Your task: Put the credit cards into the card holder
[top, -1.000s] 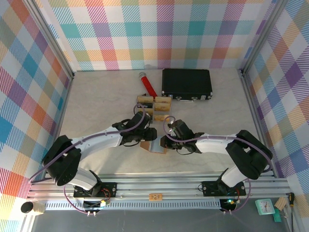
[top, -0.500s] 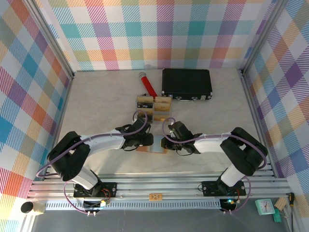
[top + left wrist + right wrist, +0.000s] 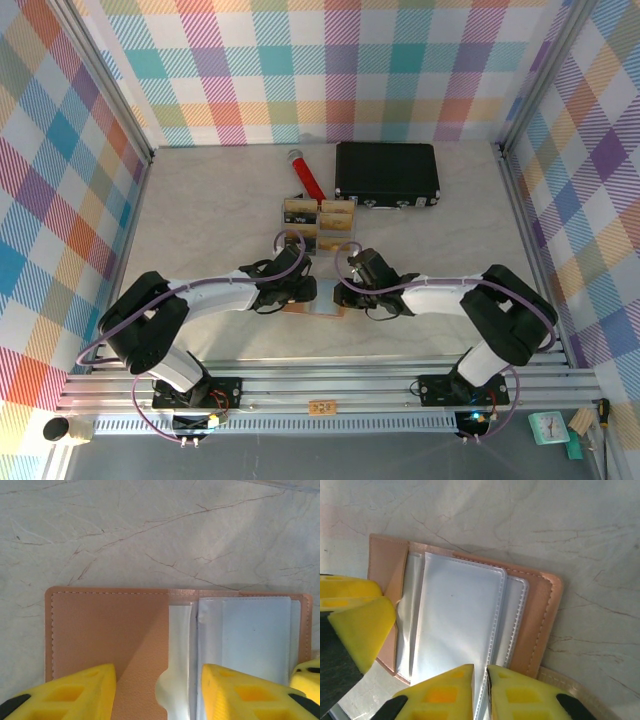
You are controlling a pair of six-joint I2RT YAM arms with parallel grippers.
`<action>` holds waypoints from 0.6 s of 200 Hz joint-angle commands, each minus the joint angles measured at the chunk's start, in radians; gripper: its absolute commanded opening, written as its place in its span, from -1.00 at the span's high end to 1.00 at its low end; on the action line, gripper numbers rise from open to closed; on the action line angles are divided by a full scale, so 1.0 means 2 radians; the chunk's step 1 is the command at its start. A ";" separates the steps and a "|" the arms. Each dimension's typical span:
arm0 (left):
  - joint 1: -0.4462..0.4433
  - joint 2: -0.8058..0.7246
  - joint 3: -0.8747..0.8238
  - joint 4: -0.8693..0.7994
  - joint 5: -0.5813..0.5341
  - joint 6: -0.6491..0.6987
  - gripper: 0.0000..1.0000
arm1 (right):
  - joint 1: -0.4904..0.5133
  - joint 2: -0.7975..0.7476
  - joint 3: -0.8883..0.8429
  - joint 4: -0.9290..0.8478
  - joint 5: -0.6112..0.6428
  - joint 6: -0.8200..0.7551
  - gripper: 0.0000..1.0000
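I should move over the sleeve's middle (image 3: 454, 622) and push it toward the leather half, because the clear sleeve's free edge (image 3: 497, 617) lies flat under my right gripper's shut fingers.
The card holder (image 3: 110, 630) lies open on the table, tan leather half on the left, clear sleeves (image 3: 460, 615) on the right. My left gripper (image 3: 157, 676) stands open just above it, one finger over the leather and one over the sleeves. My right gripper (image 3: 481, 672) is shut on the edge of a clear sleeve near the leather border (image 3: 540, 610). Seen from above, both grippers (image 3: 300, 292) (image 3: 345, 295) meet over the card holder (image 3: 315, 309). The gold-tan credit cards (image 3: 336, 221) sit in a clear tray further back.
The clear compartment tray (image 3: 300, 231) stands just behind the grippers. A red tool (image 3: 306, 173) and a black case (image 3: 387, 172) lie near the back wall. Open tabletop lies to the left and right of the arms.
The left arm has come down and reached in over the card holder, which now lies flatter on the table. The right gripper has stayed at the sleeve edge.
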 commanded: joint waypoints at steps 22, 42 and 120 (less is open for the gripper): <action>-0.003 -0.037 -0.007 -0.016 -0.010 0.001 0.03 | 0.002 -0.023 0.045 -0.072 0.019 -0.044 0.41; -0.003 -0.045 -0.012 -0.019 -0.014 -0.001 0.03 | 0.002 -0.017 0.057 -0.087 0.023 -0.050 0.38; -0.002 -0.053 -0.038 -0.019 -0.035 -0.005 0.03 | 0.001 -0.026 0.020 -0.089 0.044 -0.035 0.57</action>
